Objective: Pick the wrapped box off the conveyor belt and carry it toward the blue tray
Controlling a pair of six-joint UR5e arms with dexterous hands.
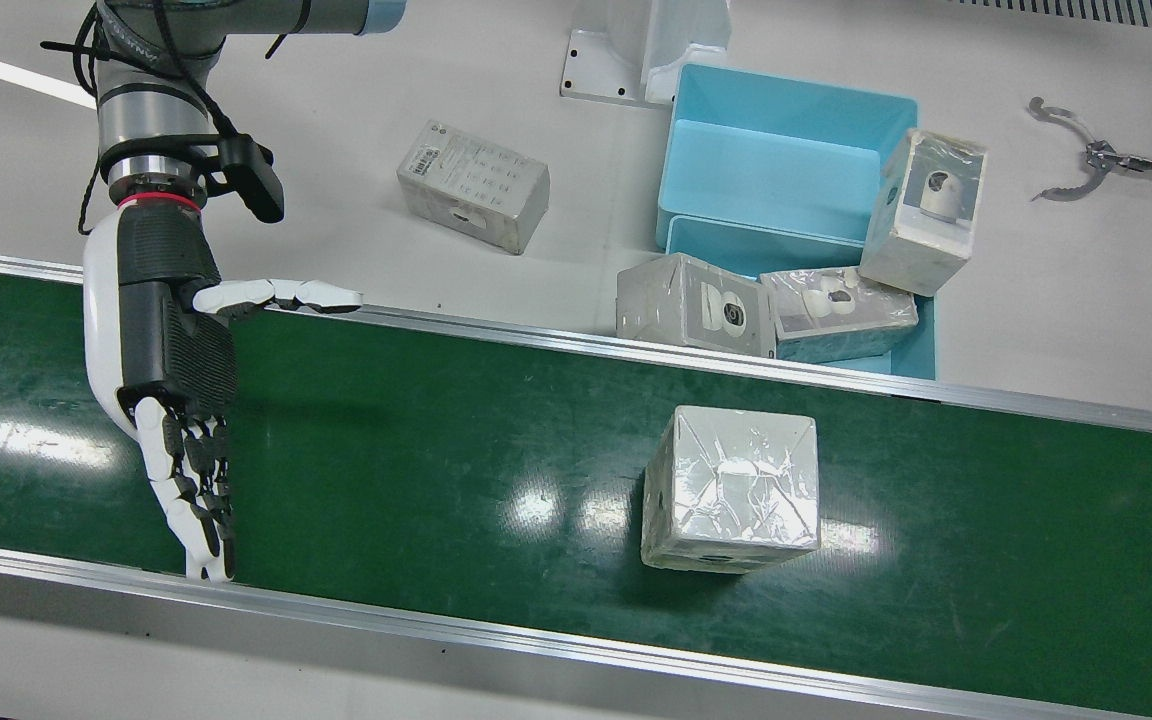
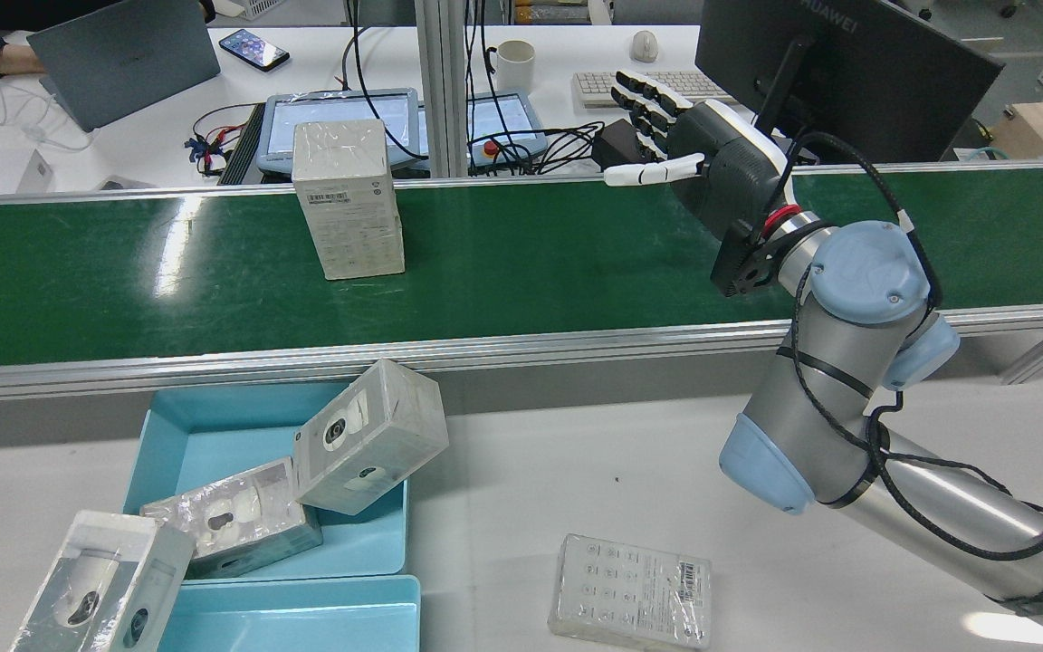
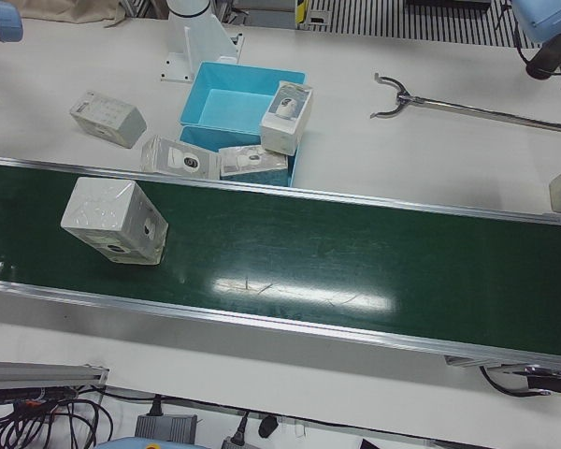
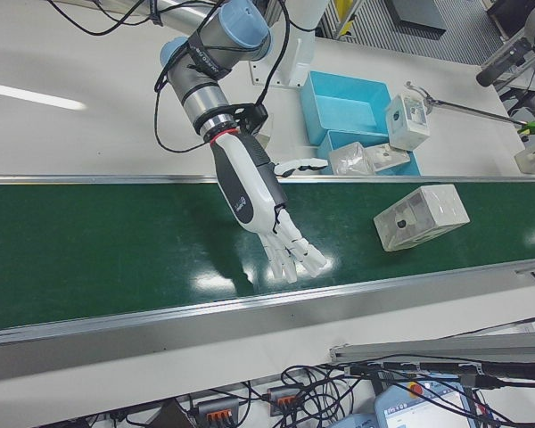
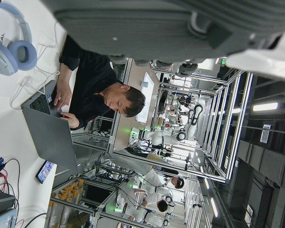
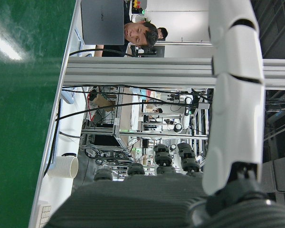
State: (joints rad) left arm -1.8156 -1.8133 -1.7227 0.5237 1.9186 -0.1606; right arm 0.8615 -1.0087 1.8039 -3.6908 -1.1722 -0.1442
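Note:
The box lying flat has a barcode and print point(image 1: 459, 170) in view. I should expect to find the same on the wrapped box's hidden side point(image 1: 733, 490).
A wrapped white box point(image 1: 731, 488) stands on the green conveyor belt point(image 1: 436, 440); it also shows in the rear view point(image 2: 347, 199) and the right-front view point(image 4: 421, 217). My right hand point(image 1: 171, 400) hovers over the belt far to the view's left of the box, open, its fingers stretched out and holding nothing point(image 2: 693, 136) point(image 4: 259, 205). The blue tray point(image 1: 776, 150) sits on the white table just beyond the belt. Of my left hand point(image 5: 180, 28), the dark palm, the grey fingertips and part of the white thumb show, in its own view.
Three wrapped boxes point(image 1: 924, 210) point(image 1: 694, 305) point(image 1: 836, 312) lean in or against the tray. Another box point(image 1: 473, 185) lies flat on the table. A metal grabber tool point(image 1: 1086, 155) lies at the far right. Desks with laptops and a person are past the belt point(image 2: 123, 54).

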